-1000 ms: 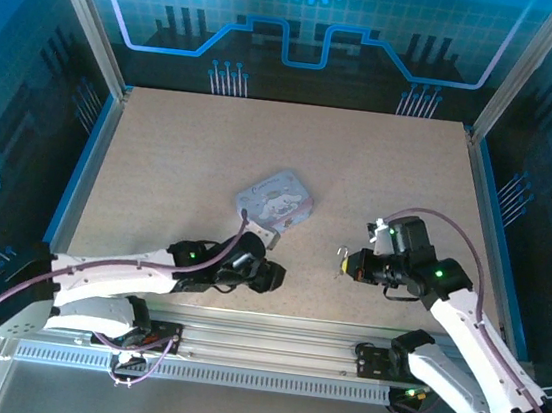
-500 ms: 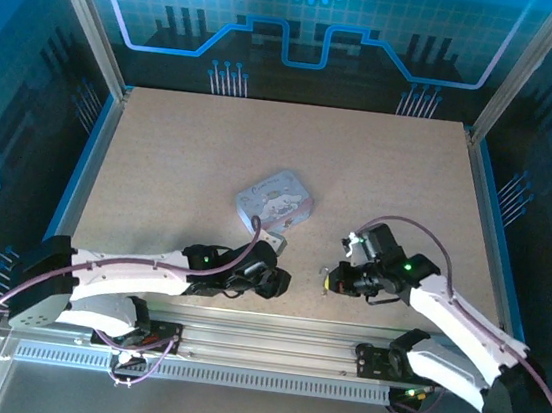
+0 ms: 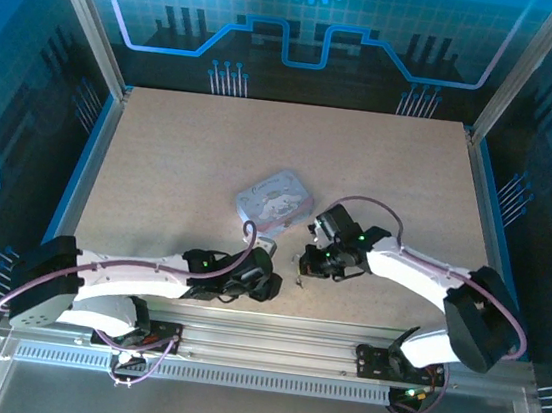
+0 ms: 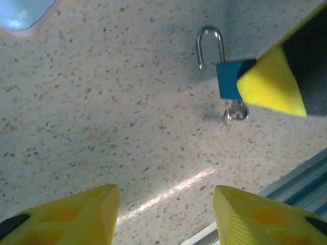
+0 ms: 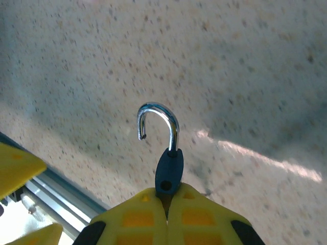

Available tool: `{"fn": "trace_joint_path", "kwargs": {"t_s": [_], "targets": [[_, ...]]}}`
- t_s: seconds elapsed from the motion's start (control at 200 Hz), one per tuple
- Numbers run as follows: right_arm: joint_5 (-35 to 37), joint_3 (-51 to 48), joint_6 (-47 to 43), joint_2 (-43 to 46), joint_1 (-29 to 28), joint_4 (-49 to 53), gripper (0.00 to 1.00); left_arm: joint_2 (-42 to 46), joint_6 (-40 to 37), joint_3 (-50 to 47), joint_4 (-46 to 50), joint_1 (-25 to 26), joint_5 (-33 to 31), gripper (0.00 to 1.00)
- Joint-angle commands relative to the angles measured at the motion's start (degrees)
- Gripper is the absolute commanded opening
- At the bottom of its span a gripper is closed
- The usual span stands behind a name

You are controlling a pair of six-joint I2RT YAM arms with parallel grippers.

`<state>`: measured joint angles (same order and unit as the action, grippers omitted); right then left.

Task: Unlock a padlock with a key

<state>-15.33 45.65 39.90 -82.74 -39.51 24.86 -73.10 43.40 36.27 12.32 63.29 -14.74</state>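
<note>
The shackle's loose end [image 5: 142,136] is clear of the padlock's body, so the robot's right gripper should keep lowering the padlock and let it go in front of the tin.
My right gripper [image 5: 167,191] is shut on the small dark blue padlock [image 5: 169,168]. Its silvery shackle [image 5: 159,115] stands up with one end free of the body. In the left wrist view the padlock [image 4: 228,80] hangs just above the table, pinched by a right fingertip [image 4: 271,81]. A tiny silvery key [image 4: 236,110] sticks out under its body. My left gripper [image 4: 164,204] is open with bare table between its fingers, a short way from the padlock. From above, the two grippers, left [image 3: 272,285] and right [image 3: 307,261], sit close together near the front edge.
A rounded pale blue tin [image 3: 275,199] lies just behind the grippers; its corner [image 4: 20,15] shows in the left wrist view. The table's aluminium front rail [image 3: 270,339] runs right below the grippers. Open tabletop [image 3: 263,145] lies behind the tin.
The right arm has swung left across the front of the table, carrying the padlock up to the left gripper. The left gripper shifted slightly.
</note>
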Motion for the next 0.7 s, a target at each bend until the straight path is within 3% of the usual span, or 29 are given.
{"fn": "trace_joint_path", "kwargs": {"t_s": [0.0,0.48,0.695], "targets": [[-1.8,3.2,0.6,-4.1,-0.7,-3.1,0.0,2.2,1.1,-1.2,1.9,0.4,-2.3,0.53],[-2.0,8.0,-0.7,-15.3,1.2,-3.7,0.02,4.1,1.1,-1.7,5.6,0.3,-4.1,0.55],[-0.6,7.6,-1.3,-15.7,1.5,-2.6,0.11,7.1,2.5,-4.2,5.0,0.3,-5.1,0.55]]}}
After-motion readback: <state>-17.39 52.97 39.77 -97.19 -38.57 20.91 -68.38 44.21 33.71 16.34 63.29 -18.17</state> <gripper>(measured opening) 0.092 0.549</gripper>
